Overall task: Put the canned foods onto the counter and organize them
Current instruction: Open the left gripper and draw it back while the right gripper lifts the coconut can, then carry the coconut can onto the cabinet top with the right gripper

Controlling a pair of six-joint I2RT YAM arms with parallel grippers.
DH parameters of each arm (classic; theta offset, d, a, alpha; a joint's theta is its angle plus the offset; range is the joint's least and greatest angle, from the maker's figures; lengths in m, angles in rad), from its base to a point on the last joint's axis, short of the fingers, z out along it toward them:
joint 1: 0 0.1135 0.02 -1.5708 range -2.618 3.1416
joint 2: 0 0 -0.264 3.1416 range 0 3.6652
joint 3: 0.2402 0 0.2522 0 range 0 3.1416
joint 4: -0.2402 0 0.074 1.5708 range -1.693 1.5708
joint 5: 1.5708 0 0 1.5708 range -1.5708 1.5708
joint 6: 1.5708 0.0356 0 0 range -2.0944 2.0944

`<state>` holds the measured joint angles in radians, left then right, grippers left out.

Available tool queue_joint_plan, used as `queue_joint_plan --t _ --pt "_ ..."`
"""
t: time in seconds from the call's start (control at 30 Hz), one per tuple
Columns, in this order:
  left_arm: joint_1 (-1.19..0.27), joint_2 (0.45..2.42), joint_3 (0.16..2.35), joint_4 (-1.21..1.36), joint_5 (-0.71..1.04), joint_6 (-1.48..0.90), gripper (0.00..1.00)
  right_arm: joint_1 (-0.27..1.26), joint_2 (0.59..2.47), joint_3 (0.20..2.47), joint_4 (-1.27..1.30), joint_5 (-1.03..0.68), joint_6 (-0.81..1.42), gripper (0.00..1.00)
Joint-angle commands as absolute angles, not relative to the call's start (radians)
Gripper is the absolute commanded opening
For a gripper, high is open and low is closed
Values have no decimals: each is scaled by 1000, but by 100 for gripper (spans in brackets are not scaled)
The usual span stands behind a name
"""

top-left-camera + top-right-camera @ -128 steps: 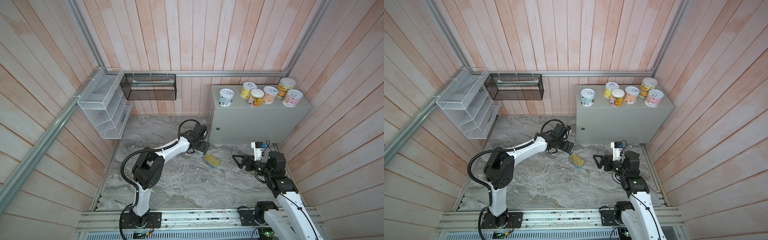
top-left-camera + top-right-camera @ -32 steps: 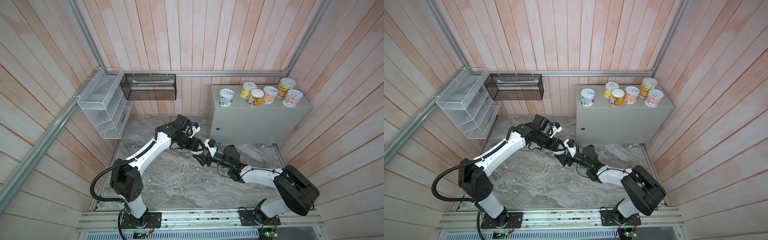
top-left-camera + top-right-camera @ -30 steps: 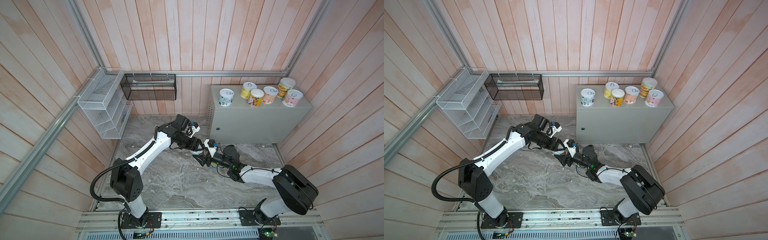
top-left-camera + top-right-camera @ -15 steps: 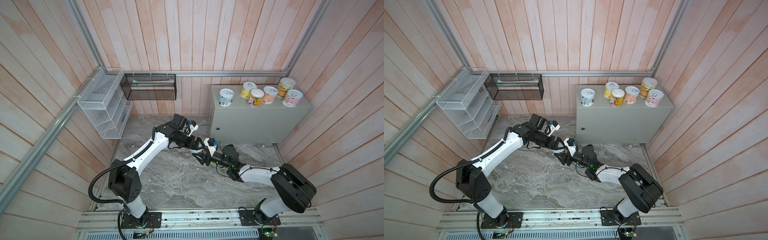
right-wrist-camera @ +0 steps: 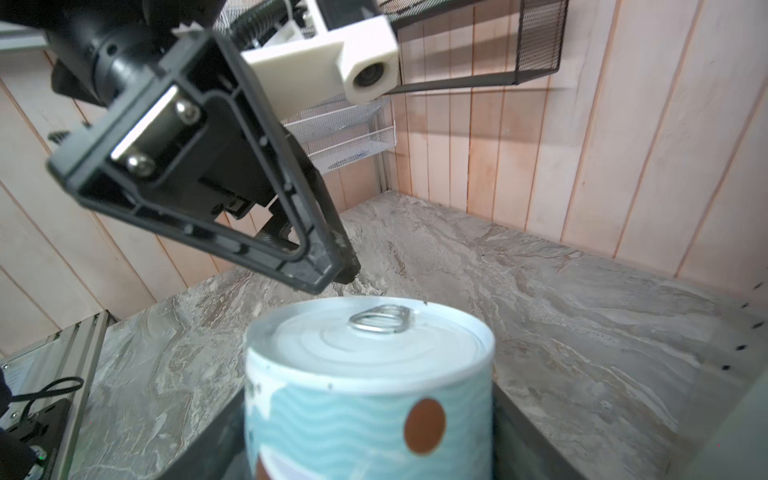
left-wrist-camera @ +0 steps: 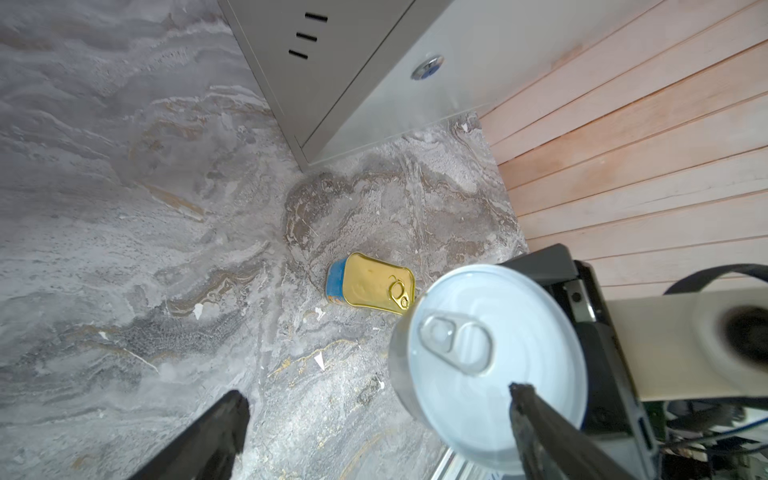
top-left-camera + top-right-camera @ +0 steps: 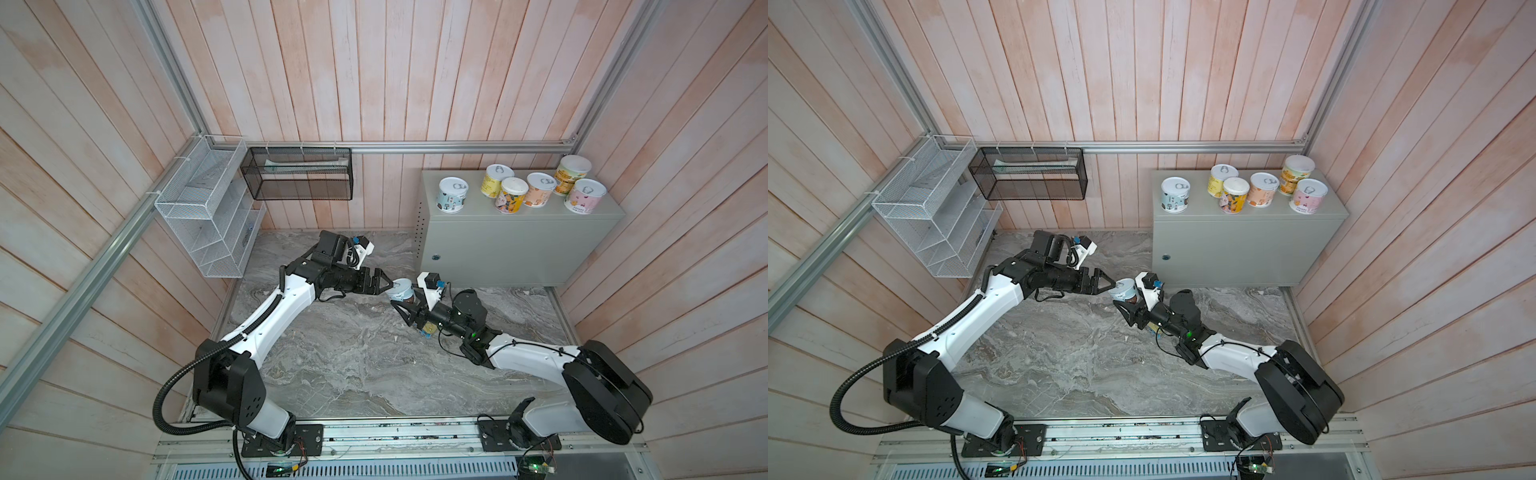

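Note:
The light blue can's lid (image 7: 401, 285) is under my left finger, so my left gripper should move away before my right gripper carries the can onto the gray cabinet (image 7: 490, 212).
A light blue round can (image 7: 400, 289) (image 7: 1124, 289) with a wave label hangs above the marbled slab, and my right gripper (image 7: 409, 297) (image 5: 368, 449) is shut on its sides. My left gripper (image 7: 384, 281) (image 6: 379, 392) stands open just left of the can, one fingertip (image 6: 523, 395) over its lid (image 6: 494, 353), not gripping. A rectangular blue tin with a gold top (image 6: 374, 286) lies on the slab, mostly hidden under the right wrist in both top views. Several round cans (image 7: 513, 194) stand on the grey-green counter (image 7: 498, 249) (image 7: 1225, 249).
A white wire rack (image 7: 208, 224) and a black mesh basket (image 7: 297, 174) hang on the left and back walls. Wooden walls close in the grey marbled slab (image 7: 353, 365). The counter fills the back right corner. An aluminium rail runs along the front.
My left gripper has opened and let go of the blue can, drawing back slightly left. My right gripper has shut on the can and holds it alone.

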<state>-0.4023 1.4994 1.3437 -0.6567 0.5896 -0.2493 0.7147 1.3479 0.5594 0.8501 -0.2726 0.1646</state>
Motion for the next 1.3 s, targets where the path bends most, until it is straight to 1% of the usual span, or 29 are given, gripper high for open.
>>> queue_joint_plan --t 0.0,0.1,0.23,0.3,0.47,0.73,0.9,1.27 --pt "-391 1409 1310 -554 497 -263 100 715 1199 549 832 -155 160 62" --pt "-388 1332 1231 -487 436 -262 100 713 1067 537 738 -68 136 62" --pt "-386 1254 1114 -370 424 -267 100 706 932 579 573 62 76 63" --pt "-387 1230 1065 -315 418 -273 100 683 884 594 539 116 63 63" --pt "-388 1197 981 -226 426 -291 100 548 834 693 457 102 59 63" --pt "-396 1172 918 -157 447 -318 100 370 894 853 453 71 21 64" --pt "-410 1176 902 -138 445 -320 100 291 950 926 483 44 18 64" --pt "-442 1217 903 -128 436 -316 100 235 1100 1019 581 3 -25 65"
